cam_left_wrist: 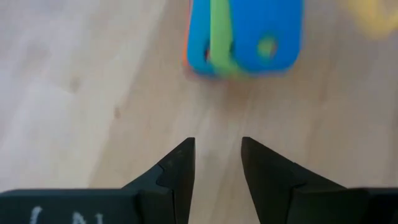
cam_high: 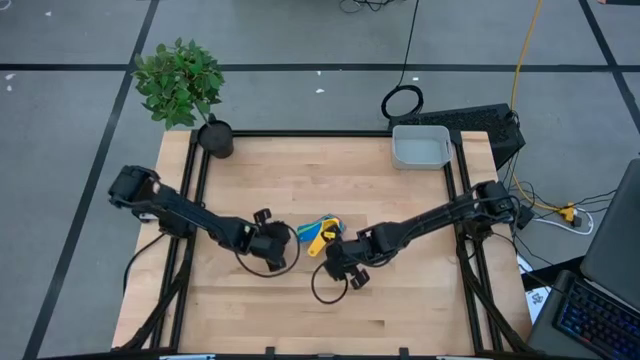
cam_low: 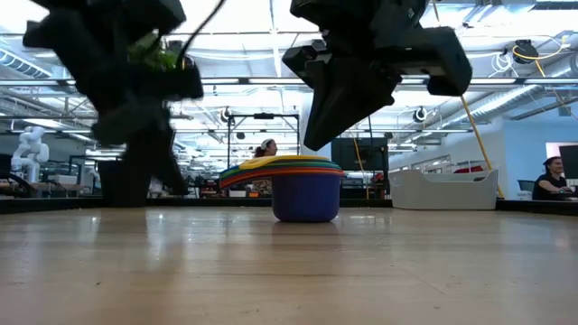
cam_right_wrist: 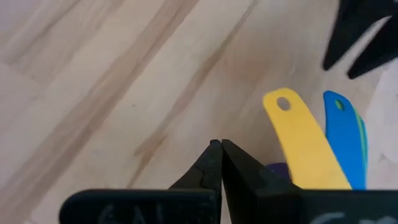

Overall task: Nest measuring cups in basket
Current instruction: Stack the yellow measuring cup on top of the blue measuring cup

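The yellow handle (cam_high: 316, 244) sticks out crooked from the blue handle, so the robot's shut right gripper should come around its near side (cam_high: 316, 256) and push it into line first.
The measuring cups (cam_high: 320, 234) stand nested in one stack at the table's middle, resting on the dark blue bottom cup (cam_low: 306, 199), with their flat handles fanned out. My left gripper (cam_left_wrist: 217, 158) is open, just left of the stack, pointing at the blue, green and orange handles (cam_left_wrist: 249, 37). My right gripper (cam_right_wrist: 217, 148) is shut and hangs just near-right of the stack, beside the yellow handle (cam_right_wrist: 298, 137) and above the stack in the low view (cam_low: 312, 140). The light grey basket (cam_high: 420, 147) sits at the far right of the table.
A potted plant (cam_high: 181, 82) in a black pot (cam_high: 215, 138) stands at the table's far left corner. Black frame rails run along the table's edges. Bare wood lies near and left of the stack. People show in the room beyond the table.
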`<action>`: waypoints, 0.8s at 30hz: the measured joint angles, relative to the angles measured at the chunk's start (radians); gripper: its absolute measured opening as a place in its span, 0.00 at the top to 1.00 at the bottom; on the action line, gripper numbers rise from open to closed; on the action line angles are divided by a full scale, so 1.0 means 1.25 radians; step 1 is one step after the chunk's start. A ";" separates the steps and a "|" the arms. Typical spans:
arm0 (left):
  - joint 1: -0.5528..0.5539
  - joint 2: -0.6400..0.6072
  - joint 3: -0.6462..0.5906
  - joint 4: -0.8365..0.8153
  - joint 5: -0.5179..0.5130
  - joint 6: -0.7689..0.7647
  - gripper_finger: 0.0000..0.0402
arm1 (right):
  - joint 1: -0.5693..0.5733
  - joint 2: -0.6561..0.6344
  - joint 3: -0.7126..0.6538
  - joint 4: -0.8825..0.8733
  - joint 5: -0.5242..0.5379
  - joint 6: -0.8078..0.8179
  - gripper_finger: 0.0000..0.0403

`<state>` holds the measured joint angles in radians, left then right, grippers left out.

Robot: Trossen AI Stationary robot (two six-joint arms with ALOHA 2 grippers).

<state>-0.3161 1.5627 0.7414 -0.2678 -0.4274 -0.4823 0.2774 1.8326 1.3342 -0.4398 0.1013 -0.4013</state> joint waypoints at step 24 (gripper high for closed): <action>-0.021 -0.377 0.001 -0.018 -0.010 0.064 0.66 | 0.018 0.198 0.416 -0.378 -0.019 -0.140 1.00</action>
<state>-0.3428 1.0917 0.7422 -0.2899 -0.4394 -0.4026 0.3002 2.0797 1.8537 -0.9122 0.0781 -0.5767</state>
